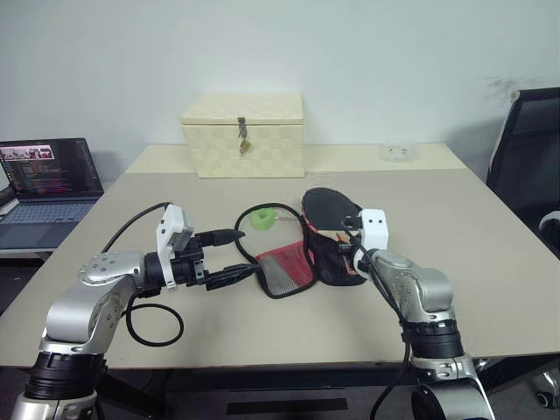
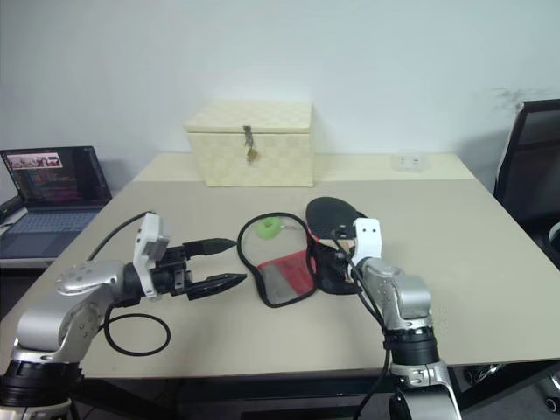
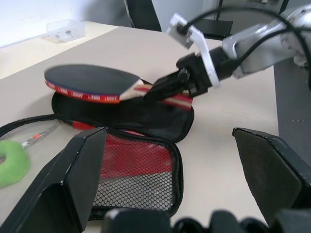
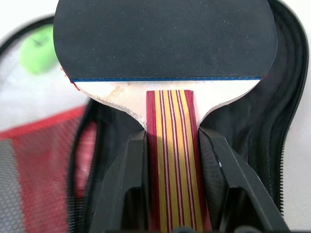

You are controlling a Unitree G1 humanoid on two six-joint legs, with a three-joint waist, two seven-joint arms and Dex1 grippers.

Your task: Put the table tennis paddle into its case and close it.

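The red mesh-lined flap (image 1: 285, 265) will turn over like a page when the robot folds it, because the flap's rounded rim is joined to the case (image 1: 308, 248) along the side they share.
My right gripper (image 4: 170, 141) is shut on the striped wooden handle of the table tennis paddle (image 4: 165, 39). It holds the paddle's black face (image 1: 328, 208) roughly flat, just above the case (image 1: 337, 261). The case lies unzipped in the middle of the table, its red mesh-lined flap (image 1: 284, 269) folded out towards my left side. A green ring tag (image 1: 262, 219) shows within the flap's clear window. My left gripper (image 1: 242, 254) hovers open and empty beside the flap's left edge, pointing towards the case.
A cream woven latched box (image 1: 245, 136) stands at the back of the table (image 1: 472, 254). A small clear plastic box (image 1: 398, 151) sits at the back right. An open laptop (image 1: 48, 179) is off to the left, a black chair (image 1: 529, 149) to the right.
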